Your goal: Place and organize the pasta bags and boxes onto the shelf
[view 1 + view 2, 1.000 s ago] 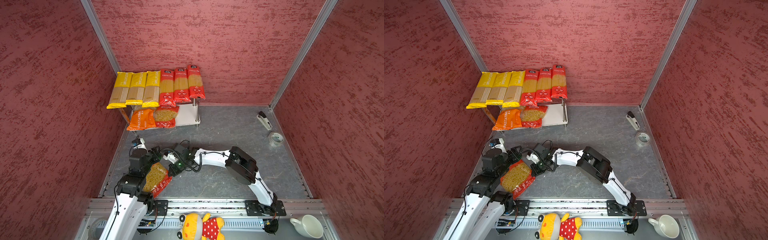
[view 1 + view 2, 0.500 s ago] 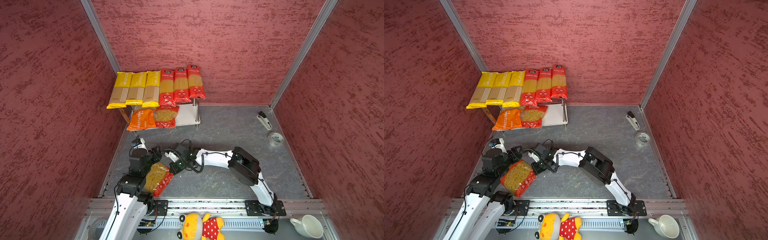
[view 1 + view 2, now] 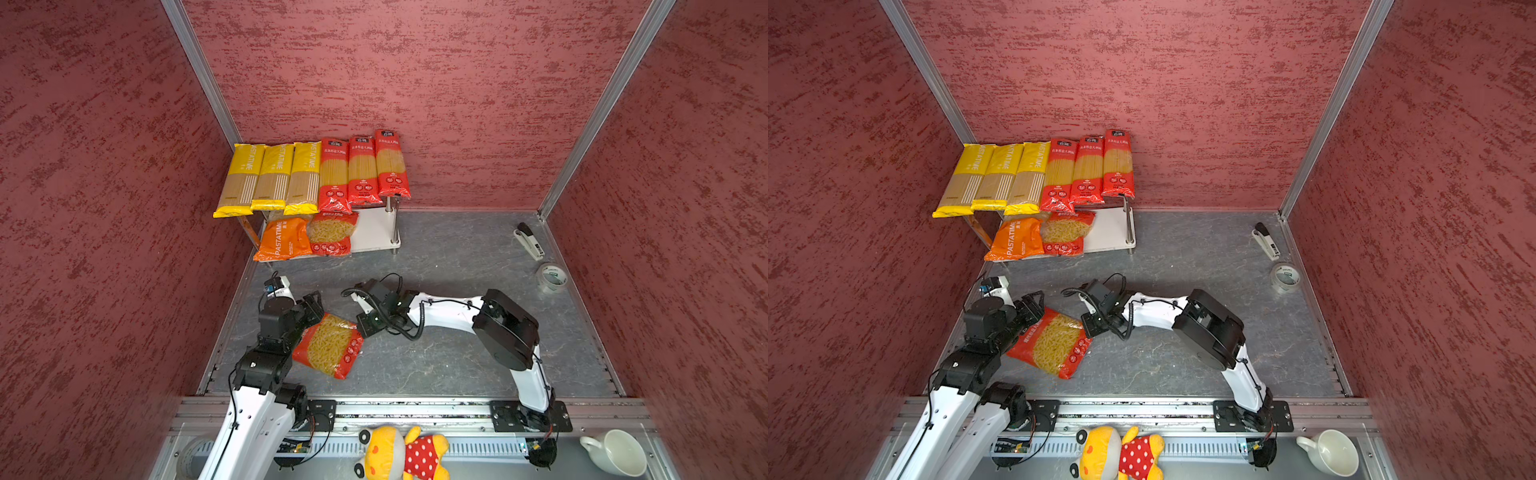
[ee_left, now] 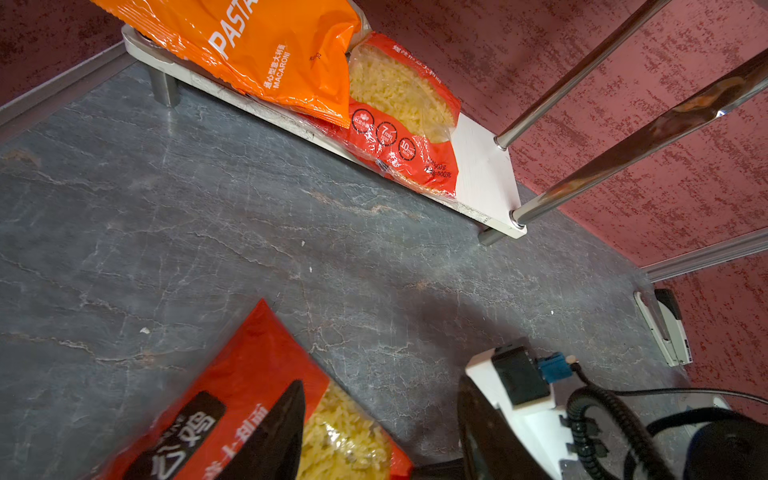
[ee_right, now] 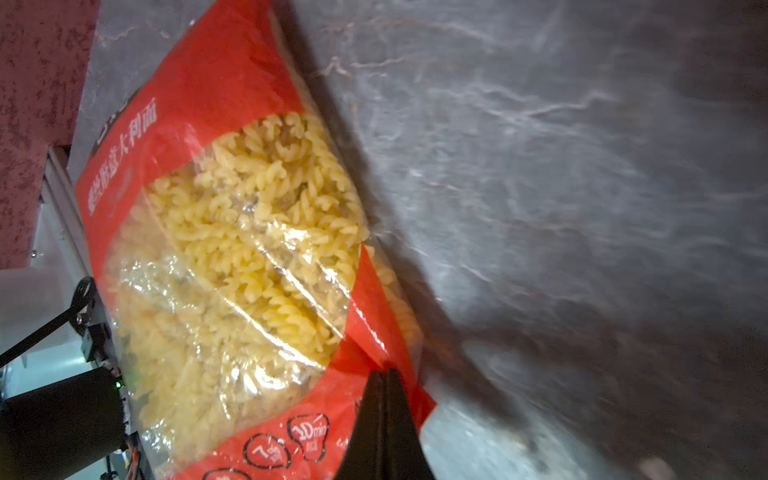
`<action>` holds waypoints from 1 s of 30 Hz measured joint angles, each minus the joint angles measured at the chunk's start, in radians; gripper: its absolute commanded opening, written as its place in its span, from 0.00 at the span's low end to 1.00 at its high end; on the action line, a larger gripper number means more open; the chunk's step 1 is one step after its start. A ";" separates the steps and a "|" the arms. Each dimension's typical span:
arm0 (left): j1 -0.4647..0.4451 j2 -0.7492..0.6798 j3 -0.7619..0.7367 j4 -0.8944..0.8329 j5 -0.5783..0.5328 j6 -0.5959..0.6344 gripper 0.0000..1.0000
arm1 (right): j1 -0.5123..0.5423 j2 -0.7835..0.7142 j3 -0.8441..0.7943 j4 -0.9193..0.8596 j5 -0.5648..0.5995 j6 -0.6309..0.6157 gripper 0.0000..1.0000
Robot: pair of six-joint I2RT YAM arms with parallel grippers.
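Observation:
The robot's right gripper has the red bag's corner point(image 3: 359, 338) in its fingers and clear table ahead, so it should keep pulling and release in front of the lower board's empty end point(image 3: 373, 230).
A red bag point(image 3: 330, 349) point(image 3: 1052, 345) with a clear window of yellow spirals sits tilted between my two grippers at the front left. My right gripper point(image 3: 360, 327) point(image 5: 384, 374) is shut on its red corner seam. My left gripper point(image 3: 315, 308) point(image 4: 380, 382) is open at the opposite end: one finger lies over the bag point(image 4: 249, 395) and the other stands apart, with floor between. At the back left, the shelf point(image 3: 374, 232) carries three yellow pasta bags point(image 3: 272, 178) and three red ones point(image 3: 361, 170) on top. An orange bag point(image 3: 282, 239) and another red bag point(image 3: 332, 232) lie below.
A stapler point(image 3: 528, 241) and a tape roll point(image 3: 551, 278) lie by the right wall. A plush toy point(image 3: 399, 453) and a white cup point(image 3: 615, 453) sit in front of the rail. Red walls close in on three sides. The lower board's right end is bare.
My right gripper has drawn a little to the right, and the red bag has shifted slightly with it. The left arm has hardly moved.

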 measured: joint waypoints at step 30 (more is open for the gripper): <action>-0.536 0.204 -0.147 0.107 -0.158 -0.369 0.70 | -0.208 -0.310 -0.380 0.175 0.024 0.085 0.42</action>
